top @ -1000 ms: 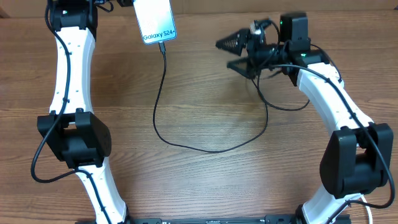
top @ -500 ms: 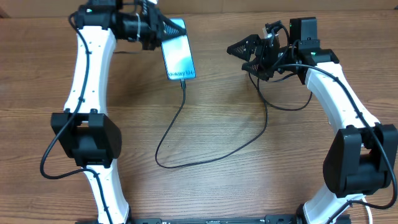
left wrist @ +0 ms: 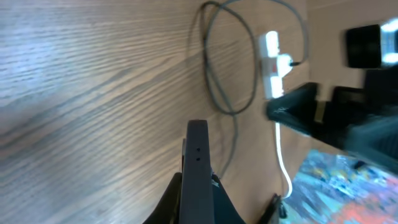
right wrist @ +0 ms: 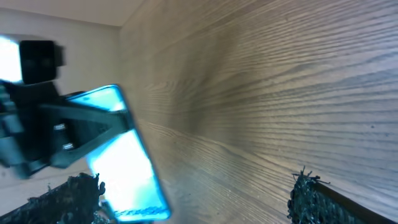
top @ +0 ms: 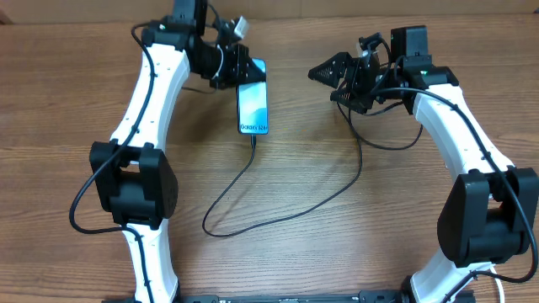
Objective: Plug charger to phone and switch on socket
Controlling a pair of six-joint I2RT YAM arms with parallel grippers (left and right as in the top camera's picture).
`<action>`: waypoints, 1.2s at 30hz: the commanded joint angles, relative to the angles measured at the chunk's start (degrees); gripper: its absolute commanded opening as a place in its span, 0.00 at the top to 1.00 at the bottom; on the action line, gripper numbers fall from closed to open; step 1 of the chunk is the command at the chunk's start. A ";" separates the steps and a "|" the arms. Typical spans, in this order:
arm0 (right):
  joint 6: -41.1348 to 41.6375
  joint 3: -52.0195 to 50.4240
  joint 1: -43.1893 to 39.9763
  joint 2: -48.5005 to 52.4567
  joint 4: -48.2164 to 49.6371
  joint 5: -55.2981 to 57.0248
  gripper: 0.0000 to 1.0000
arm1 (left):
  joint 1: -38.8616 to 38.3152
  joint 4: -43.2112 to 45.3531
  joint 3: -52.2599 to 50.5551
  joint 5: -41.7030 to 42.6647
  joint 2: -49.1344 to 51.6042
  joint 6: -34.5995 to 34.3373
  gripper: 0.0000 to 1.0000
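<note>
My left gripper should carry on lowering the phone until it lies flat, since the charger cable is in the phone's lower end (top: 253, 132) and the table (top: 266, 160) below is clear.
In the overhead view my left gripper (top: 242, 74) is shut on the top end of the phone (top: 253, 106), whose light blue screen faces up. The charger cable (top: 253, 220) is plugged into the phone's lower end. It loops across the table towards my right arm. My right gripper (top: 330, 86) is open and empty, to the right of the phone. In the left wrist view my left gripper (left wrist: 198, 190) holds the phone (left wrist: 198, 146) edge-on. In the right wrist view the phone (right wrist: 124, 165) lies beyond my open right gripper (right wrist: 186, 205). The socket is not seen overhead.
In the left wrist view a blurred white shape (left wrist: 273, 56) with a white cord (left wrist: 283, 162) sits beside a cable loop (left wrist: 224, 62). I cannot tell whether it is the socket. The table's far edge (top: 286, 10) is close behind both grippers.
My left arm has swung the phone from the far left edge rightwards and nearer the middle, dragging the cable with it. My right gripper shifted a little right and stayed open.
</note>
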 commanded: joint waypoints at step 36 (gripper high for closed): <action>-1.46 0.52 0.22 -1.31 -2.91 2.21 0.00 | -2.80 30.23 -35.08 1.51 -0.74 -13.31 0.96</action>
